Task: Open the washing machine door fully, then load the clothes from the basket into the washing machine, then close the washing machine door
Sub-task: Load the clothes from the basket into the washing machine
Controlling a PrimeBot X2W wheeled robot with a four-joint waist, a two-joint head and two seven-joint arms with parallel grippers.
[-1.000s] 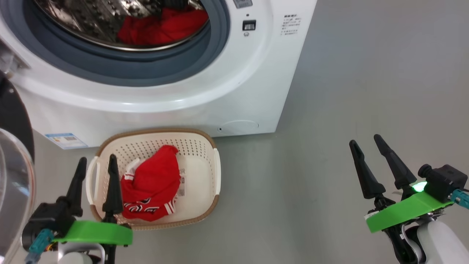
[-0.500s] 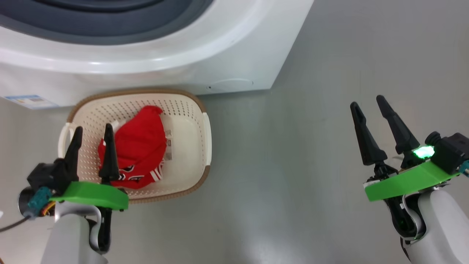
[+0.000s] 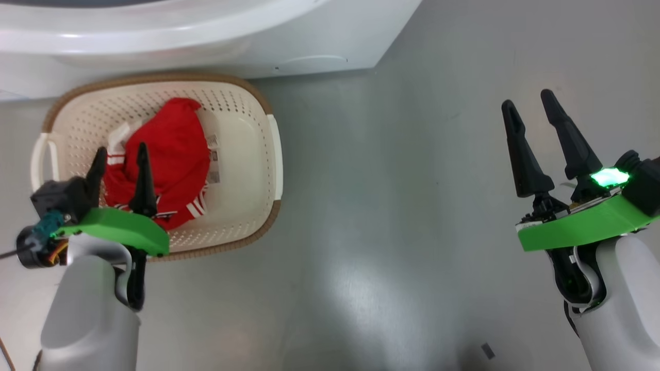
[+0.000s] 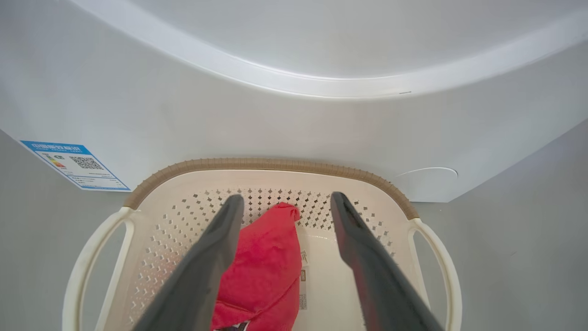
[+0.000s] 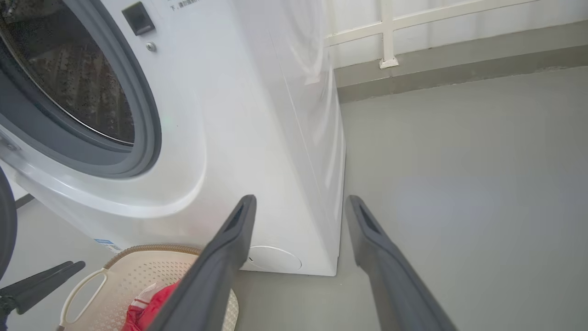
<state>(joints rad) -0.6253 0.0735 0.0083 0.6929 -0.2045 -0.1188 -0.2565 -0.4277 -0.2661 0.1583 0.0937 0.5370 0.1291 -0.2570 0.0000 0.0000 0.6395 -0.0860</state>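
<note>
The red clothes have white cloth with striped trim sticking out of them, so I expect them to pull it along and leave the basket empty when I lift them.
The cream basket sits on the floor against the white washing machine. Red clothes with white-and-black trim lie in its left half. My left gripper hangs open above that garment. In the left wrist view its fingers straddle the clothes without touching them. My right gripper is open and holds nothing, out over bare floor to the right. The right wrist view shows the steel drum, the grey gasket and a dark edge of the washing machine door swung aside at the far left.
Grey floor stretches from the basket to my right arm. A blue label marks the machine's lower front corner. A wall with a white rail runs behind the machine. A sticker shows on the basket's bottom.
The head camera has tilted down, so the drum and door have left its picture. My left gripper has come in from the basket's left rim to above the red garment. Both grippers have stayed open.
</note>
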